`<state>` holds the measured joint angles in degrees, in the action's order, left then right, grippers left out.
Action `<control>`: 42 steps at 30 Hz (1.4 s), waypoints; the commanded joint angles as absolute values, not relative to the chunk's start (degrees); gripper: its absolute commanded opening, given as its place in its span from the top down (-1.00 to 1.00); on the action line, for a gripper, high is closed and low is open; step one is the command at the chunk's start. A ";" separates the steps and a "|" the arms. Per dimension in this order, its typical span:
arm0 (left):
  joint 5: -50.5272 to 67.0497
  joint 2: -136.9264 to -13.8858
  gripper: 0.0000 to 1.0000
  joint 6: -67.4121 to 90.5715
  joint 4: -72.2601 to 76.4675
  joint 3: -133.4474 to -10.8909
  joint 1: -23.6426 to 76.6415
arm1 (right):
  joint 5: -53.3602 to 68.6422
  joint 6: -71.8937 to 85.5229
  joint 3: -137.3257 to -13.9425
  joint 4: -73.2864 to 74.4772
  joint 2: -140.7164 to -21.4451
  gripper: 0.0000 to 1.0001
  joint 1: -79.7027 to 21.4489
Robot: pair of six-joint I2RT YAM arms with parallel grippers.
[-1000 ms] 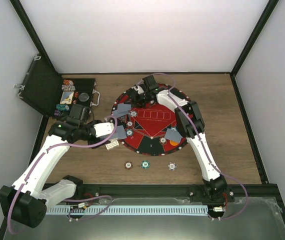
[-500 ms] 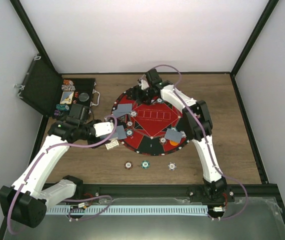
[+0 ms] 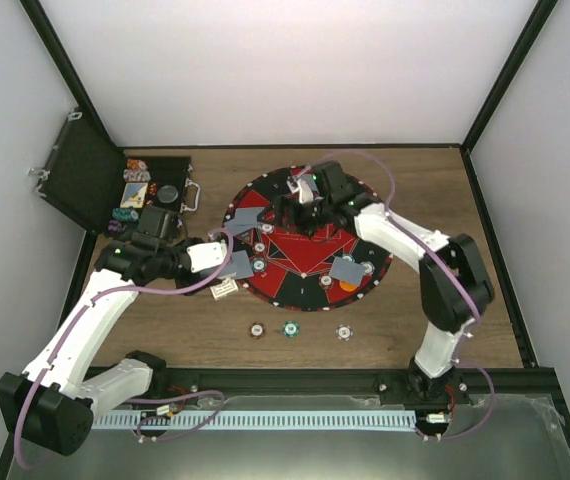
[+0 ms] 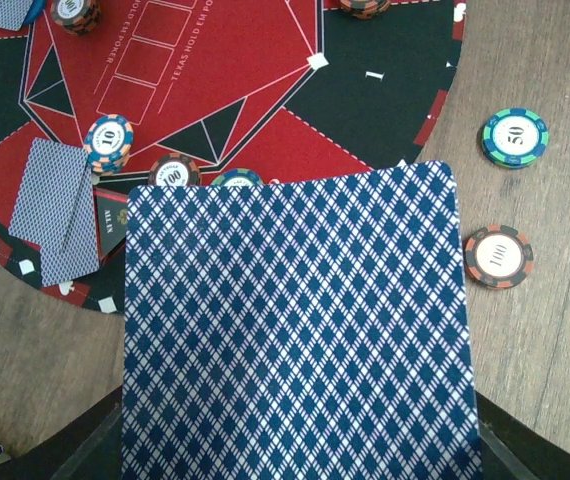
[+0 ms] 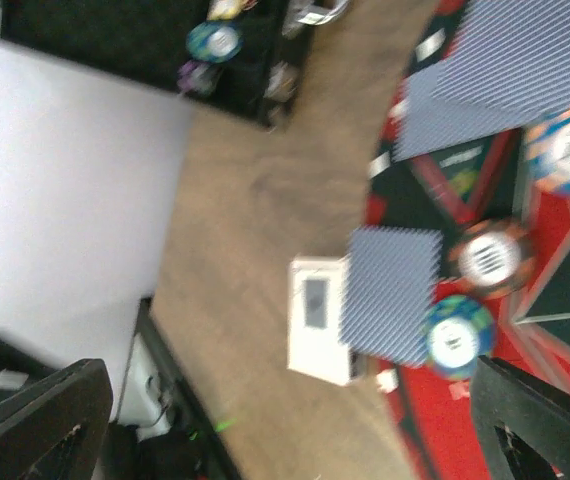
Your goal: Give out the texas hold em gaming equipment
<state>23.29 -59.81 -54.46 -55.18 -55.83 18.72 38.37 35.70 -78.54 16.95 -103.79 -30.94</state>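
Observation:
The card stack's far edge (image 3: 248, 266) sticks out free of my left gripper. My open right gripper should keep going toward that edge until it closes there.
My left gripper (image 3: 227, 265) hovers at the left rim of the round poker mat (image 3: 305, 262), shut on a stack of blue-backed playing cards (image 4: 295, 330) that hides its fingers. My right gripper (image 3: 298, 208) hangs over the far half of the mat. It is open, with nothing between its dark fingers (image 5: 540, 425). Dealt cards lie on the mat at the left (image 3: 248, 218) and the right (image 3: 345, 268). An orange button (image 3: 349, 286) sits by the right cards. Three chips (image 3: 290, 328) lie in a row on the wood in front of the mat.
The open black case (image 3: 115, 190) with more chips stands at the back left. Further chips sit on the mat near the left cards (image 4: 108, 143). Close to my left gripper, a teal chip (image 4: 514, 137) and a brown one (image 4: 498, 256) rest on the wood.
The right arm has swung from the mat's far edge back over the mat, and its jaws have opened wide. The left arm and its cards have stayed still.

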 commanded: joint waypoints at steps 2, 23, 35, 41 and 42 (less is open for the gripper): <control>25.21 -59.59 0.89 -54.54 -54.91 -57.87 18.63 | 44.81 44.71 -67.97 1.67 -93.85 -1.00 -37.34; 24.79 -59.79 0.89 -54.84 -54.84 -57.57 18.72 | 51.02 54.57 -69.36 -12.22 -102.78 -0.70 -48.34; 24.61 -59.51 0.89 -54.84 -54.98 -57.54 18.68 | 53.00 54.93 -69.81 -13.09 -107.17 -0.50 -47.75; 24.56 -59.28 0.89 -54.93 -55.02 -57.71 18.72 | 52.68 53.83 -64.38 -12.92 -105.02 -0.28 -44.55; 24.59 -59.32 0.89 -54.93 -55.02 -57.71 18.72 | 52.49 53.49 -63.56 -12.54 -104.39 -0.26 -44.09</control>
